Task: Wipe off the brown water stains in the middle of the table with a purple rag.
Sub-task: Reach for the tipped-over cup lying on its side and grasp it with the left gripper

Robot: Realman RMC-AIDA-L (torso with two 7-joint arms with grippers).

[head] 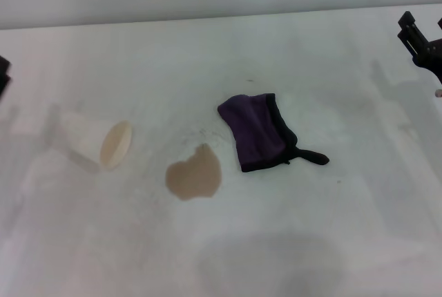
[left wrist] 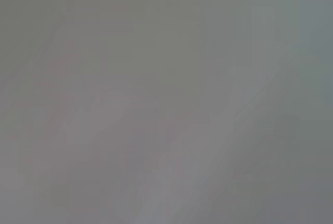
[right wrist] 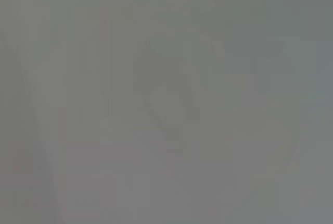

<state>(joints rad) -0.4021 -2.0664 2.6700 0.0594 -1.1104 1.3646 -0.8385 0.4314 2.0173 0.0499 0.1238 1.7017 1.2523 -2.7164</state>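
I can see the white paper cup lying on its side, its opening facing the brown water stain, so my left gripper should lift the cup clear before I wipe.
In the head view the purple rag lies crumpled on the white table, its black loop tab pointing right. The light-brown water stain sits just to its left, apart from the cloth. My right gripper hangs at the far right edge, well away from the rag. My left gripper shows only as a dark sliver at the far left edge. Both wrist views show plain grey and none of these things.
A white paper cup lies on its side left of the stain, its mouth facing the stain. The table's far edge runs along the top of the head view.
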